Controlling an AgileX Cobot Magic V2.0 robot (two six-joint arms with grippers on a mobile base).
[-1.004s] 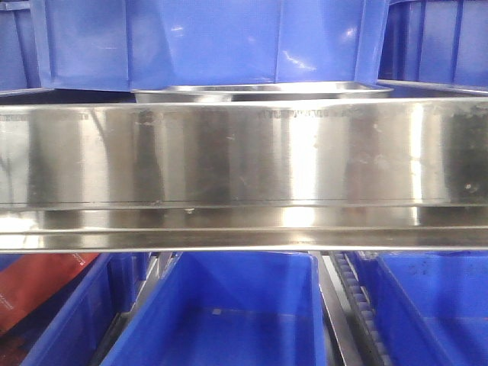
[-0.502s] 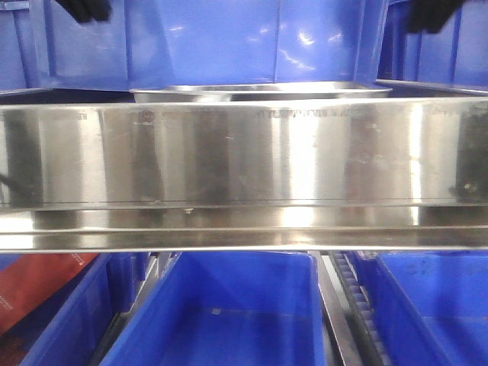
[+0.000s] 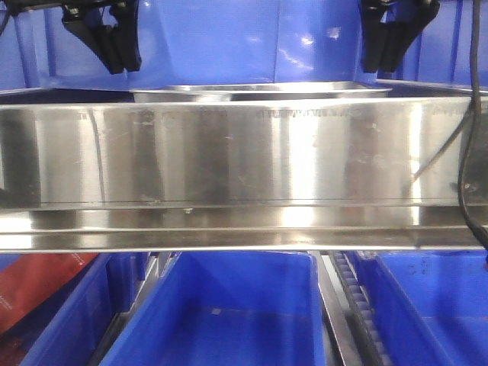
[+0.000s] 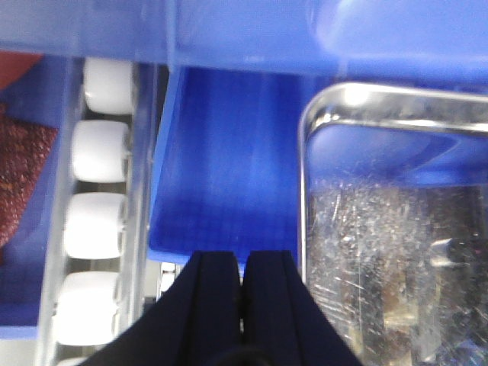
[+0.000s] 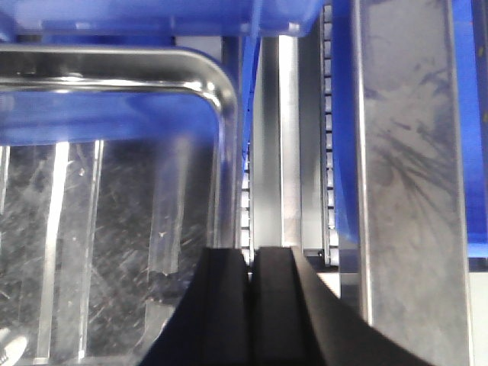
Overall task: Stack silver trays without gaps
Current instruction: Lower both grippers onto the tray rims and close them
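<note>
I expect the silver tray (image 3: 261,92) to come freely up off the shelf when I lift, because an open gap (image 5: 255,160) runs between the tray's rim and the steel bar.
A silver tray (image 3: 259,91) sits on the upper shelf; only its rim shows above the steel front panel in the front view. In the left wrist view the tray (image 4: 396,252) fills the right side, its left rim just right of my left gripper (image 4: 242,263), which is shut and empty. In the right wrist view the tray (image 5: 107,213) fills the left side, its right rim just left of my right gripper (image 5: 251,259), which is shut and empty. In the front view the left gripper (image 3: 114,53) and right gripper (image 3: 385,53) hang above the tray's two ends.
A long brushed-steel shelf front panel (image 3: 244,152) spans the front view. A large blue bin (image 3: 206,42) stands behind the tray. More blue bins (image 3: 221,313) sit below. White rollers (image 4: 95,213) run left of the tray, and a steel rail (image 5: 404,175) runs at its right.
Both grippers have come down into the top of the front view, one over each end of the tray. The tray has not moved.
</note>
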